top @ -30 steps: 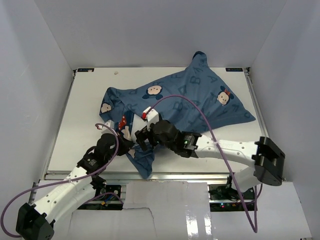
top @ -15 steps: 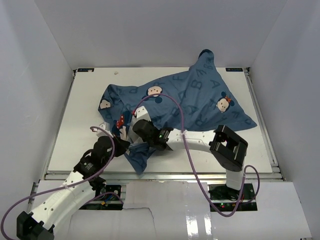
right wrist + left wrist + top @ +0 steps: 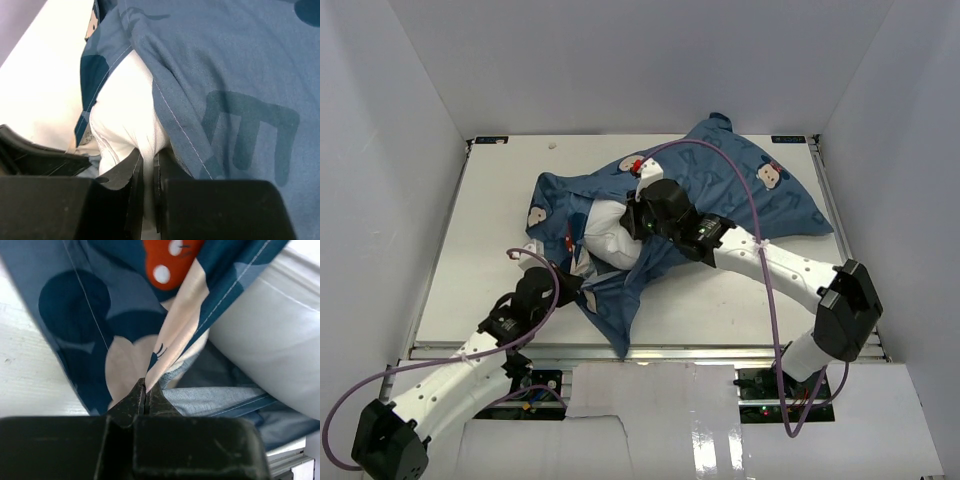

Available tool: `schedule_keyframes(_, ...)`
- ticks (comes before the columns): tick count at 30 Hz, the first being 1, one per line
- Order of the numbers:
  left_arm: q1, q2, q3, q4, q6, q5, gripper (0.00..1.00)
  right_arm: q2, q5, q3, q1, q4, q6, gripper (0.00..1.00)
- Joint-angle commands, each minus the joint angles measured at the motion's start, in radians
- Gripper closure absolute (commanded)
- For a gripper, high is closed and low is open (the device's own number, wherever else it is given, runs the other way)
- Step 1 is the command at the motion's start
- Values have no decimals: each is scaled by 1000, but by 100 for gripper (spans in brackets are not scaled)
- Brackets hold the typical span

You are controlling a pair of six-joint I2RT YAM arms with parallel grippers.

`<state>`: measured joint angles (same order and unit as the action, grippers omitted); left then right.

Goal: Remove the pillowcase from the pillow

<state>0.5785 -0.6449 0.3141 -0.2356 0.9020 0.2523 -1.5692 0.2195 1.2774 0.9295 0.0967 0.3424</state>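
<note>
The blue pillowcase is still around the white pillow's far side (image 3: 605, 207). My right gripper should pull the pillow toward the front while my left gripper goes to the far hem (image 3: 582, 200).
The blue pillowcase (image 3: 720, 190) with cartoon faces and letters lies spread across the table's middle and back right. Out of its open near-left end bulges the white pillow (image 3: 612, 238). My right gripper (image 3: 638, 222) is shut on a pinch of the pillow's white fabric (image 3: 131, 120), right beside the case's stitched hem (image 3: 175, 117). My left gripper (image 3: 570, 285) is shut on the pillowcase's edge (image 3: 160, 347), near the front left, with the pillow (image 3: 270, 340) swelling to its right. The rest of the pillow is hidden inside the case.
White walls close in the table on three sides. A loose flap of the pillowcase (image 3: 620, 315) hangs toward the front table edge (image 3: 620, 350). The right arm's purple cable (image 3: 755, 215) arches over the fabric.
My right gripper closed on the pillow and moved back and right, drawing white pillow out of the case's opening. The left gripper stayed shut on the case's edge.
</note>
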Motion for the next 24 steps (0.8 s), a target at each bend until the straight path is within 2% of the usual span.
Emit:
schedule_keyframes(1,-2,-44,-62,-1,-11,15,100,66,-69,33,-69,-132,-5,92)
schedule_keyframes(4,0,-82,-75,71,-11,36,100,78,-158,49,-80,-130,3,92)
schedule_keyframes(8,-2,-208,-61,185,-18,67,100,126,-308,27,-77,-132,24,92)
schedule_keyframes(11,-2,-360,17,185,-21,82,100,237,-325,-140,-54,-179,21,92)
schedule_keyframes(12,-2,-416,46,189,-25,81,100,270,-310,-253,-54,-196,23,92)
schedule_keyframes(16,-12,-512,100,188,-18,133,100,455,-252,-497,-54,-252,37,92)
schedule_keyframes(20,-60,-616,169,177,-20,150,99,529,-265,-578,-54,-261,17,92)
schedule_keyframes(22,-62,-659,206,176,-40,122,83,540,-281,-572,-52,-243,-5,92)
schedule_keyframes(23,-62,-659,215,174,-46,101,63,541,-281,-564,-54,-232,-14,92)
schedule_keyframes(24,-63,-653,218,174,-55,50,55,541,-275,-555,-54,-221,-23,92)
